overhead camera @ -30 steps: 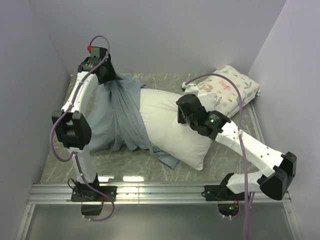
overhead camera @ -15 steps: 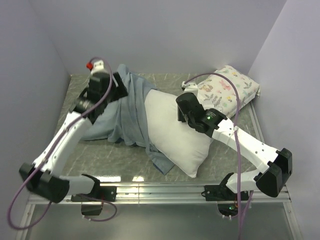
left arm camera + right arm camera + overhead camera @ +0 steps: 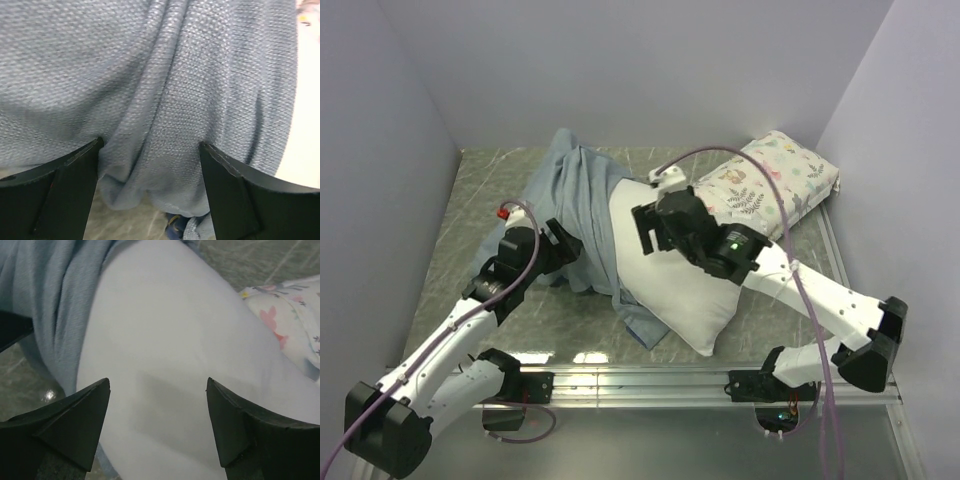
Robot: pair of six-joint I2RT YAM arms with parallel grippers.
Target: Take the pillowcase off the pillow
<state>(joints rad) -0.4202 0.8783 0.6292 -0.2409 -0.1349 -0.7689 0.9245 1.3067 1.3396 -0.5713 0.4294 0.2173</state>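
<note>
I should use my right gripper to pinch the pillow and anchor it (image 3: 665,268) before my left gripper pulls the pillowcase, as the pillowcase wraps the end of a loose white pillow (image 3: 622,212).
The pillowcase (image 3: 570,190) lies inside out, grey-blue, bunched over the left end of the plump white pillow (image 3: 685,285). A strip of it shows under the pillow's near edge. My left gripper (image 3: 568,250) sits low at the cloth's near left side. In the left wrist view this gripper (image 3: 151,144) is open, with folds of the pillowcase (image 3: 150,75) just past its fingertips and not pinched. My right gripper (image 3: 642,228) hovers over the pillow's upper left part. In the right wrist view it (image 3: 158,382) is open above the bare pillow (image 3: 165,340), with the pillowcase (image 3: 55,300) to the left.
A smaller flower-printed pillow (image 3: 770,180) lies at the back right against the wall, also visible in the right wrist view (image 3: 285,315). Grey marbled tabletop (image 3: 470,200) shows left of the cloth. Walls close in on three sides.
Both grippers have opened. The left arm let go of the pillowcase and swung from the back left corner down to its near side. The right gripper rose off the pillow and shifted left.
</note>
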